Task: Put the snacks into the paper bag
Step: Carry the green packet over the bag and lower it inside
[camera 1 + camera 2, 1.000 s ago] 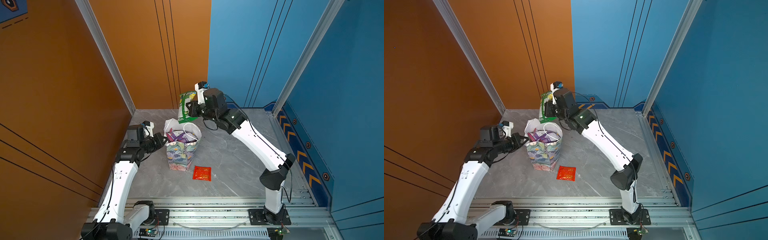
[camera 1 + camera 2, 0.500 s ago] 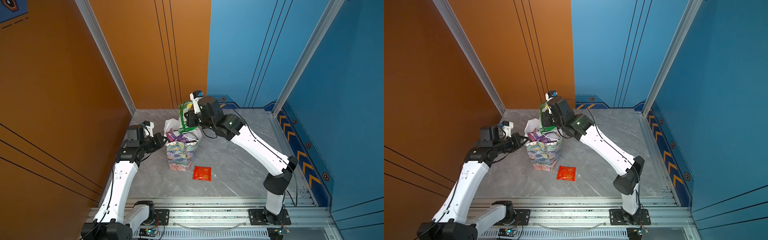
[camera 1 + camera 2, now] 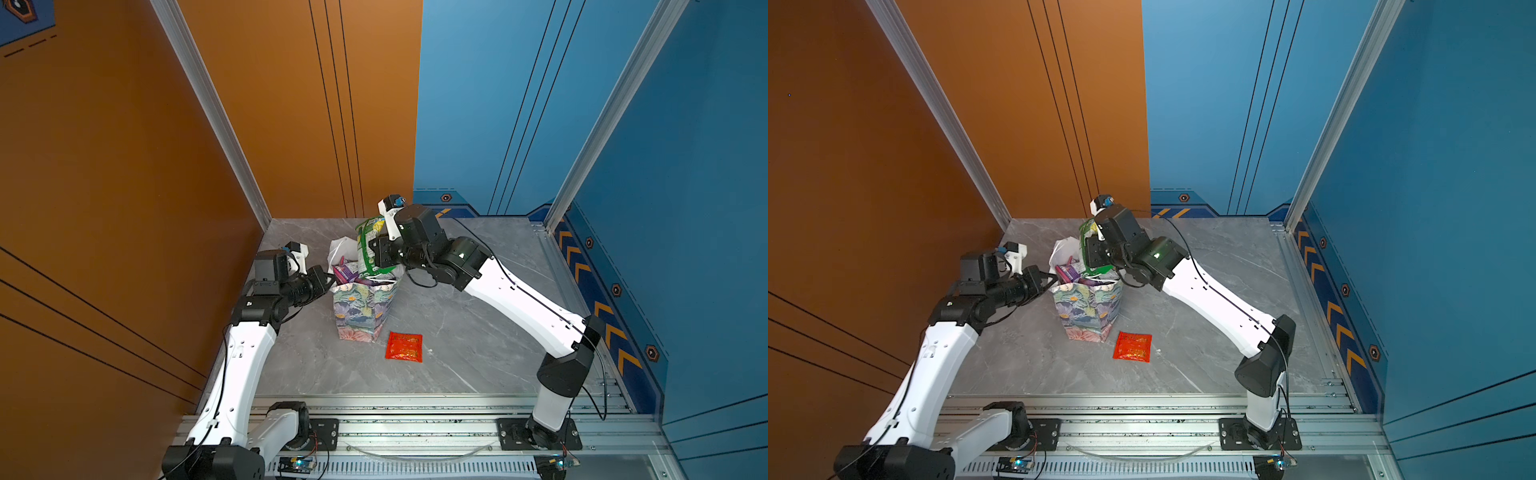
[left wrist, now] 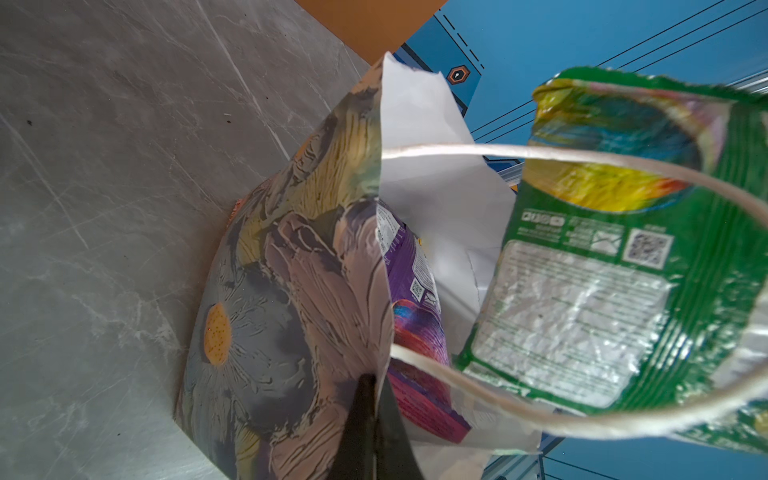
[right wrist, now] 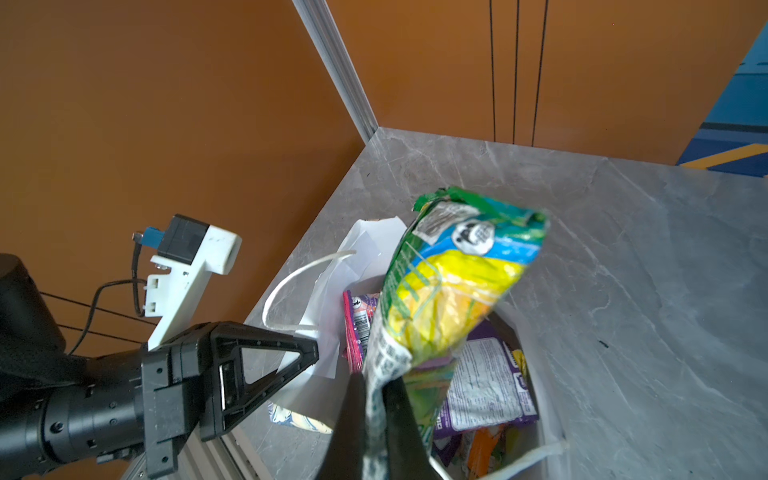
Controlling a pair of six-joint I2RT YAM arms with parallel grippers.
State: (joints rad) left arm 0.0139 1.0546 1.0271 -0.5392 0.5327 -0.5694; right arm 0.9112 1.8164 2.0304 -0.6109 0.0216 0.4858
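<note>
The green packet (image 3: 367,249) is hanging upright above the bag's opening, so my right gripper should go on bringing it down until it touches the purple packets (image 3: 346,272) before it lets go.
The floral paper bag (image 3: 363,309) (image 3: 1086,309) stands upright on the grey table. My left gripper (image 3: 330,282) (image 4: 374,386) is shut on the bag's left rim, pinching the paper wall (image 4: 291,291). My right gripper (image 3: 380,253) (image 5: 374,386) is shut on the edge of a green snack packet (image 3: 368,249) (image 5: 449,282) (image 4: 623,270), which hangs over the bag's mouth with its lower end inside. Purple packets (image 3: 347,274) (image 5: 486,382) and an orange one (image 5: 482,449) lie in the bag. A small red packet (image 3: 404,347) (image 3: 1133,346) lies flat to the right of the bag's foot.
An orange wall (image 3: 124,208) stands close on the left and blue walls (image 3: 685,208) stand behind and on the right. An aluminium rail (image 3: 415,419) runs along the table's front edge. The bag's white cord handle (image 4: 582,158) loops in front of the green packet.
My right arm has carried the green packet from behind the bag forward and down into its mouth. The left gripper has kept its hold on the rim.
</note>
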